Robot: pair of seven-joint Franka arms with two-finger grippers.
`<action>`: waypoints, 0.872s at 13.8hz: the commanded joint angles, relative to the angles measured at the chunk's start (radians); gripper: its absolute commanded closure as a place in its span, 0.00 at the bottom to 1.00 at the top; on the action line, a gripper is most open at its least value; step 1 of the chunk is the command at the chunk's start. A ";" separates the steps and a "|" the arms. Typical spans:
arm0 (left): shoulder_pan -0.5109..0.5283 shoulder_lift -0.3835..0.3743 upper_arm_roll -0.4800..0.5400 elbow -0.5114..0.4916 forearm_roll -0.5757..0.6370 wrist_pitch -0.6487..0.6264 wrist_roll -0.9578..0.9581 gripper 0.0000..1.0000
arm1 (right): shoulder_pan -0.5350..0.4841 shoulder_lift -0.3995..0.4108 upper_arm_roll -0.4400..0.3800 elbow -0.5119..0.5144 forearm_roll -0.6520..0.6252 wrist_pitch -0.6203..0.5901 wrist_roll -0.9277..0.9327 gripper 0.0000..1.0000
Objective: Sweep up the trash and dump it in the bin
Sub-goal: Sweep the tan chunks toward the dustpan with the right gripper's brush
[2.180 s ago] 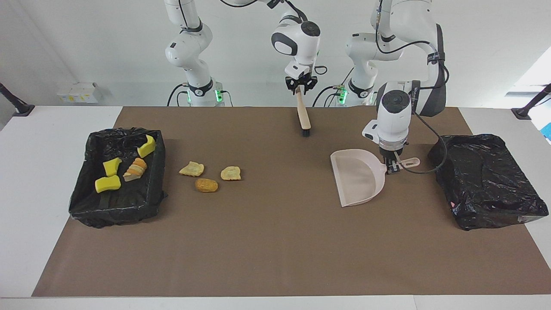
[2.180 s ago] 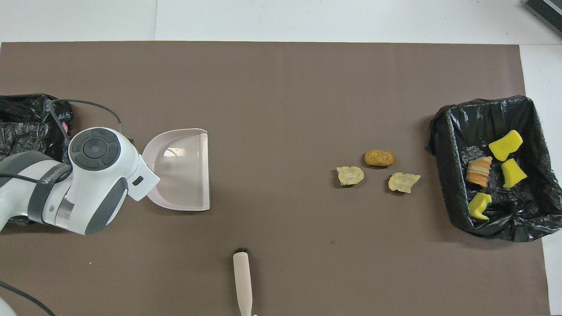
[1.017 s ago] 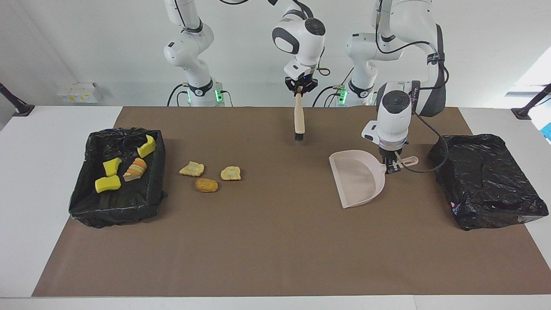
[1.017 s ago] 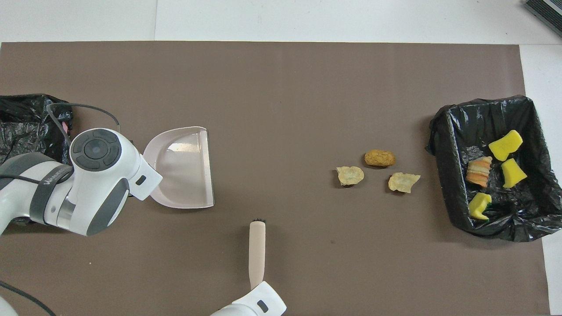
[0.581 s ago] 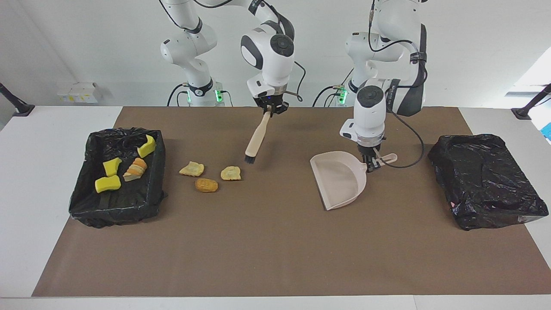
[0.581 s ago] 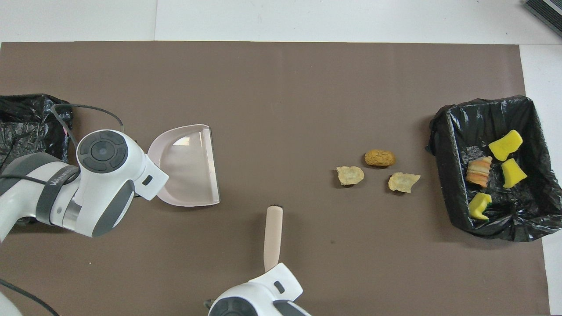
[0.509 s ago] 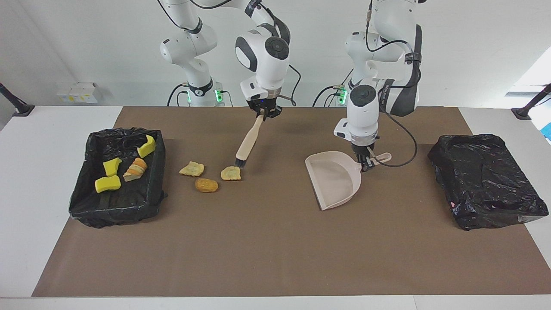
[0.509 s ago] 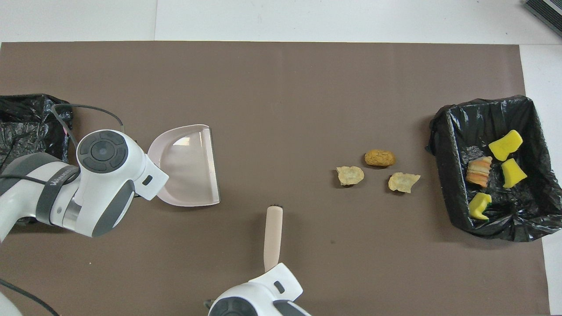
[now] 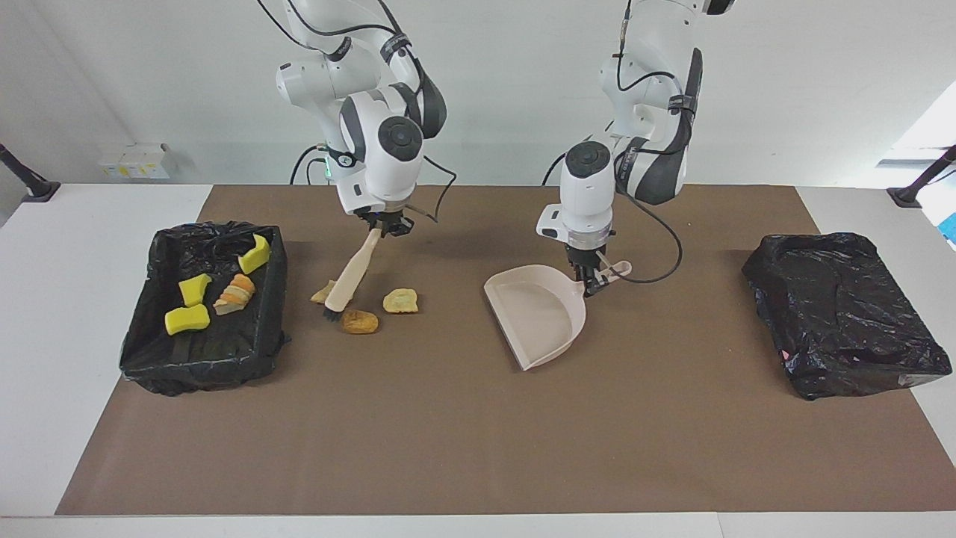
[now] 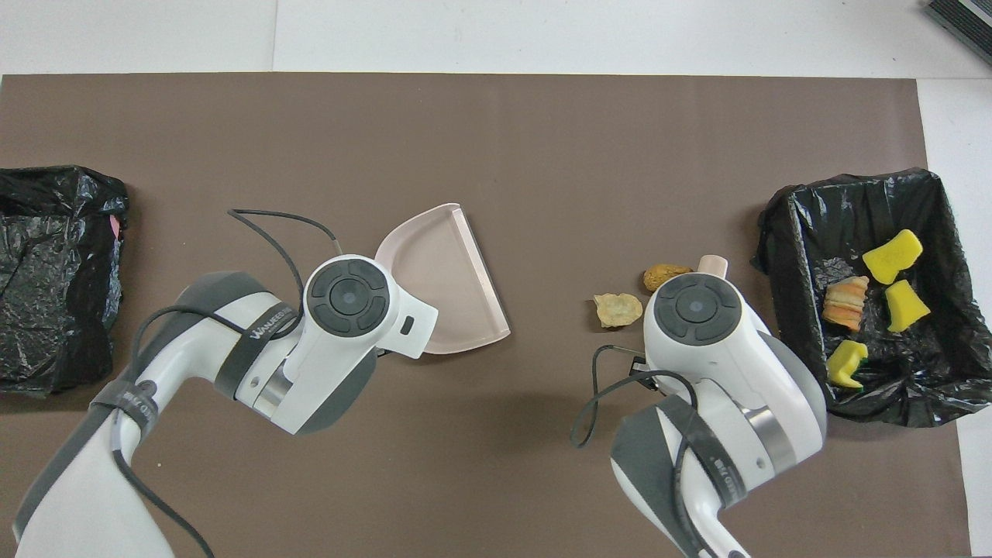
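Note:
Next, I bring the slanted brush to the mat [image 9: 304, 299] beside the bin with my right gripper before sweeping, since a tan scrap [image 9: 322, 293] sits on the brush's bin side.
Three tan and golden-brown trash scraps [image 9: 359, 321] lie on the brown mat beside the black-lined bin [image 9: 273, 314]. Two show in the overhead view [image 10: 618, 309]; my right arm covers the third. Three yellow sponge chunks [image 9: 187, 320] and a bread piece [image 9: 235, 293] lie in the bin. My right gripper [image 9: 382, 224] is shut on the beige brush [image 9: 349, 275]. Its bristles are down at the scraps, on the side toward the bin. My left gripper [image 9: 594, 282] is shut on the handle of the beige dustpan [image 9: 534, 314], low over the middle of the mat, its mouth toward the scraps.
A closed black bag [image 9: 844, 314] lies at the left arm's end of the table, also in the overhead view [image 10: 54, 271]. The bin [image 10: 790, 302] stands at the right arm's end. A cable hangs from each wrist.
My right arm has swung the brush toward the bin and lowered its bristles beside the scraps. My left arm has carried the dustpan from near the black bag toward the scraps.

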 commanded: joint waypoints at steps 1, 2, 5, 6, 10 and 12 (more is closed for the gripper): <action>-0.033 0.111 0.015 0.160 -0.013 -0.118 -0.032 1.00 | -0.049 -0.065 0.018 -0.076 -0.046 -0.002 -0.097 1.00; -0.056 0.132 0.017 0.177 -0.008 -0.148 -0.032 1.00 | -0.067 -0.104 0.020 -0.114 -0.063 0.006 -0.153 1.00; -0.088 0.142 0.018 0.180 0.059 -0.212 -0.038 1.00 | -0.164 -0.153 0.020 -0.136 -0.065 -0.013 -0.318 1.00; -0.099 0.140 0.015 0.182 0.111 -0.240 -0.038 1.00 | -0.172 -0.168 0.020 -0.162 -0.065 -0.007 -0.321 1.00; -0.148 0.123 0.017 0.168 0.139 -0.323 -0.038 1.00 | -0.204 -0.274 0.015 -0.341 -0.059 0.129 -0.360 1.00; -0.159 0.111 0.017 0.157 0.164 -0.341 -0.038 1.00 | -0.209 -0.250 0.017 -0.343 -0.046 0.168 -0.388 1.00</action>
